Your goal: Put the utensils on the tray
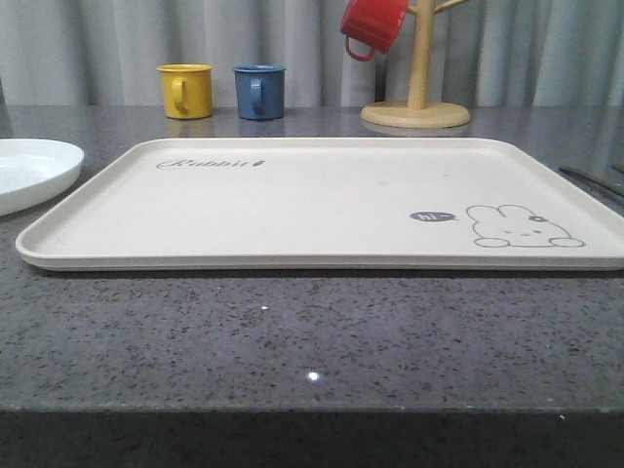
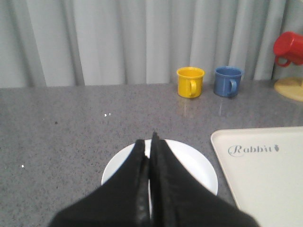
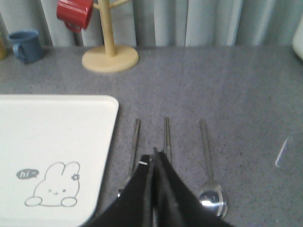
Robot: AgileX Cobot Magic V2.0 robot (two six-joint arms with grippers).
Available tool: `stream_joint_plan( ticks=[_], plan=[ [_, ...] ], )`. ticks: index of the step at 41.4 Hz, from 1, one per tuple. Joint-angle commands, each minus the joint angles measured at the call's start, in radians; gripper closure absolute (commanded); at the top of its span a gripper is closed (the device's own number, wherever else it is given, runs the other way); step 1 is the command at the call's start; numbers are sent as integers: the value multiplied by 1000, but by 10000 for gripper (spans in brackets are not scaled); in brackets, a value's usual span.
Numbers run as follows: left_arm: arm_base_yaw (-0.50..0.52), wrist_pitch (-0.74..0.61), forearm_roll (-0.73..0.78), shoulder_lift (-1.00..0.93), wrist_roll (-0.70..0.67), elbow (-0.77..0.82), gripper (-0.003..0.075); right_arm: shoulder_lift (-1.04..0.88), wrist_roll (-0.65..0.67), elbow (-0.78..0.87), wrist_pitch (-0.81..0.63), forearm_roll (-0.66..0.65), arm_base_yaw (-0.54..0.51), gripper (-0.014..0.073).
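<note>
The white plate (image 1: 34, 174) is next to the empty cream tray, so the robot's left gripper should put the plate onto the tray (image 1: 244, 200) before the right gripper picks up the fork.
The cream tray (image 1: 322, 200) with the rabbit drawing lies flat across the middle of the grey counter. Three silver utensils lie side by side on the counter just beyond the tray's right edge: a fork (image 3: 135, 139) nearest the tray (image 3: 52, 142), a pair of chopsticks (image 3: 166, 132), then a spoon (image 3: 210, 189). In the front view their ends show as thin dark lines (image 1: 593, 181). My right gripper (image 3: 152, 155) hovers shut over the fork and chopsticks, holding nothing. My left gripper (image 2: 149, 142) is shut and empty above a white plate (image 2: 199, 165).
The white plate (image 1: 29, 171) sits left of the tray. At the back stand a yellow mug (image 1: 186, 91), a blue mug (image 1: 259, 92) and a wooden mug tree (image 1: 417, 97) with a red mug (image 1: 372, 24). Grey curtains close off the rear.
</note>
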Motion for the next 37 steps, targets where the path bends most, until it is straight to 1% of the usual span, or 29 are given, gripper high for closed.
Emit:
stream_joint_plan(
  ticks=[1,11,12,14,15,16,17,18,20,21,22,23,26,28,31,34,36,37],
  plan=[
    [3,-62,-8,56,-9,-28,740,61,-5,-32,-50,-11,-6,661],
    [3,-55,-10,141,-9,-28,740,142,-5,-32,-42,-13,-6,655],
    [3,-55,-10,144,-9,-28,739,143,-5,-32,-43,-14,-6,645],
    [3,-55,-10,153,-9,-28,727,143,-6,-32,-43,-16,-6,580],
    [3,-55,-10,155,-9,-28,696,143,-6,-32,-43,-18,-6,528],
    [3,-55,-7,160,-9,-28,647,143,-6,-32,-42,-18,-6,463],
    [3,-55,-7,162,-9,-28,580,143,-6,-32,-42,-19,-6,376],
    [3,-55,-7,165,-9,-28,517,143,-6,-32,-42,-19,-6,317],
    [3,-57,0,173,-9,-28,344,143,-6,-32,-42,-19,-6,200],
    [3,-57,8,178,-9,-28,272,143,-6,-32,-42,-19,-6,165],
    [3,-52,15,186,-9,-28,220,143,-6,-32,-42,-19,-6,150],
    [3,-43,25,194,-9,-28,191,143,-6,-32,-42,-19,-6,144],
    [3,39,53,250,-9,-63,188,143,-6,-32,-42,-19,-6,146],
    [3,155,81,324,-9,-123,188,143,-6,-32,-42,-19,-6,146],
    [3,291,90,446,-9,-211,188,143,-6,-32,-42,-19,-6,146],
    [5,363,104,580,-9,-284,187,143,-6,-32,-42,-19,-6,146],
    [35,387,111,663,-9,-330,187,143,-6,-32,-42,-19,-6,146],
    [66,390,100,705,-1,-355,187,143,-6,-32,-42,-19,-6,146]
  ],
)
